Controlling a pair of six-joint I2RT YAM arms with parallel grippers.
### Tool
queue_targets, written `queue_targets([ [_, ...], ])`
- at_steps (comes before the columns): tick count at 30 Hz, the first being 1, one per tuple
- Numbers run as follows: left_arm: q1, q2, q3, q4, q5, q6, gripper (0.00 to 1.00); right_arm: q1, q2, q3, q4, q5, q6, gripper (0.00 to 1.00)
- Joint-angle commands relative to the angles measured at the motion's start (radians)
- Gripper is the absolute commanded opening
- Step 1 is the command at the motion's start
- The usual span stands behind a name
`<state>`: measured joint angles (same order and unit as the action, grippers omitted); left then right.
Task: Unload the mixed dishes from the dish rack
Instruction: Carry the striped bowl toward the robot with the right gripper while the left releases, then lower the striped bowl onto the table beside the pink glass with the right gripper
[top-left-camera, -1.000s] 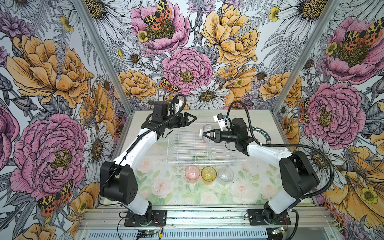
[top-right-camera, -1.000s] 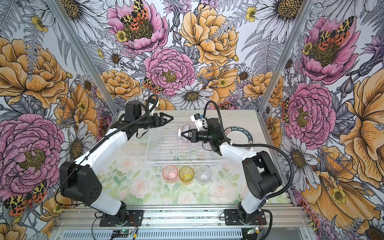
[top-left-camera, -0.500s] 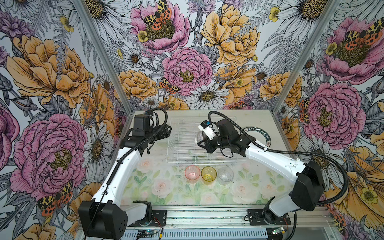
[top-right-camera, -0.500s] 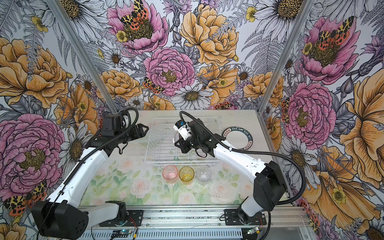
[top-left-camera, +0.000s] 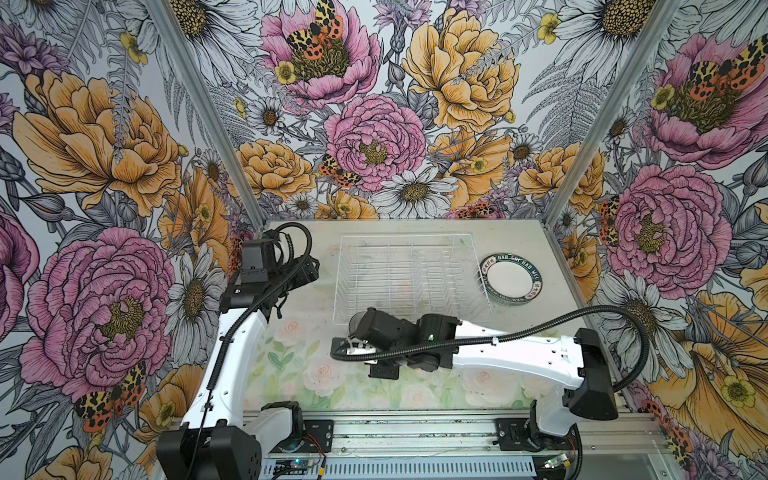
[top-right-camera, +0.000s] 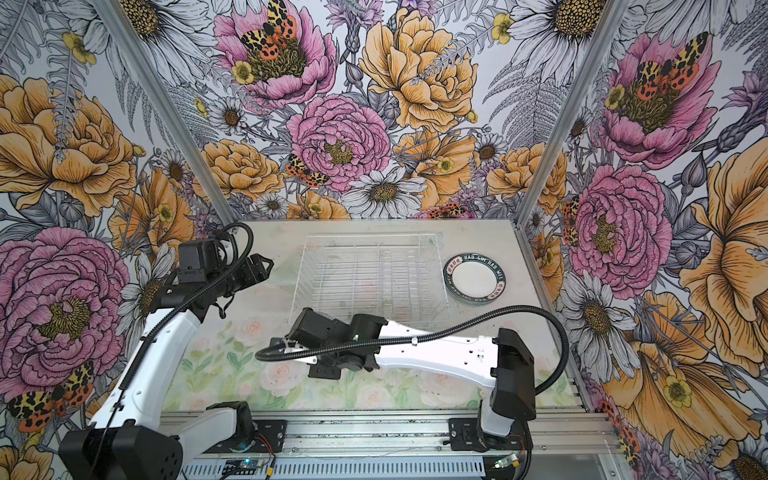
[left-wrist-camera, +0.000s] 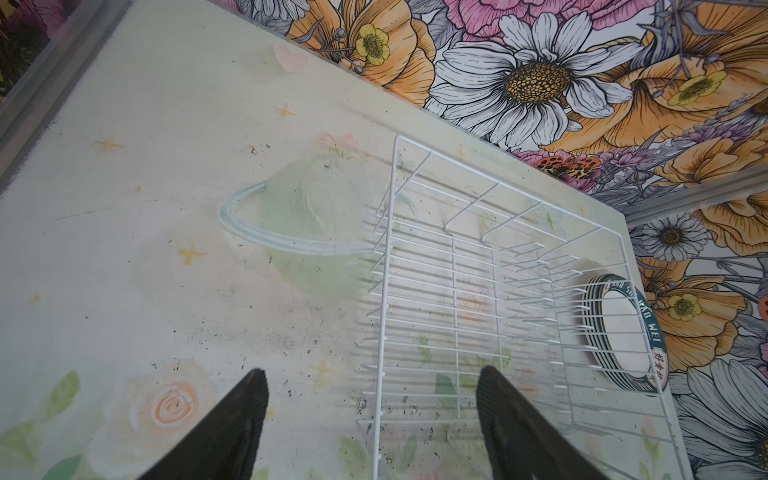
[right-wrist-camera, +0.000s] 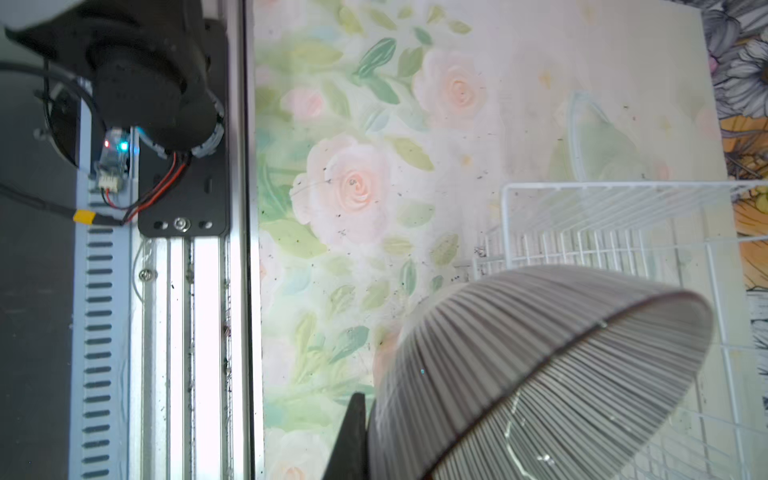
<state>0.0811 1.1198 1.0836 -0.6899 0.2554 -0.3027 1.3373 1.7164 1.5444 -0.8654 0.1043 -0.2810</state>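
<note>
The ribbed bowl (right-wrist-camera: 520, 352) is clear of the rack and the floral mat (right-wrist-camera: 376, 256) is open below, so the robot's right gripper should now lower the bowl until its base rests flat, then let go.
The dish rack (top-left-camera: 407, 237) (top-right-camera: 370, 237) stands empty at the middle back of the table. My right gripper (right-wrist-camera: 365, 415) is shut on the wall of the grey-striped ribbed bowl (right-wrist-camera: 540, 365) and holds it tilted, just off the rack's front left corner (right-wrist-camera: 505, 195). In a top view only an edge of the bowl (top-left-camera: 353, 328) shows beside the wrist. A stack of plates (top-left-camera: 511, 279) (top-right-camera: 475, 280) lies flat to the right of the rack. My left gripper (top-left-camera: 315, 269) (left-wrist-camera: 372, 382) hangs open and empty to the left of the rack. The right arm hides the tumblers.
The right forearm (top-left-camera: 511, 353) lies low across the front of the table, over the floral mat (top-left-camera: 299, 365). The aluminium base rail (right-wrist-camera: 199, 332) and the left arm's base (right-wrist-camera: 158, 83) lie close beyond the mat's edge. Patterned walls enclose three sides.
The right arm has carried the bowl out of the rack, forward and left, and dropped low over the tumblers. The left arm has drawn back from above the rack to its left side.
</note>
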Motion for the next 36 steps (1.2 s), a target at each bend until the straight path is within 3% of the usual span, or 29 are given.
queue_targets([
  [1,0.031,-0.016,0.017,-0.002,0.059,0.023,0.8,0.044,0.036,0.066,-0.041,0.111,-0.112,0.0],
  [19,0.131,-0.026,0.008,0.016,0.165,0.05,0.81,0.079,0.323,0.24,-0.092,0.09,-0.257,0.0],
  [36,0.174,0.007,-0.01,0.07,0.238,0.046,0.81,0.011,0.54,0.41,-0.179,0.104,-0.303,0.0],
])
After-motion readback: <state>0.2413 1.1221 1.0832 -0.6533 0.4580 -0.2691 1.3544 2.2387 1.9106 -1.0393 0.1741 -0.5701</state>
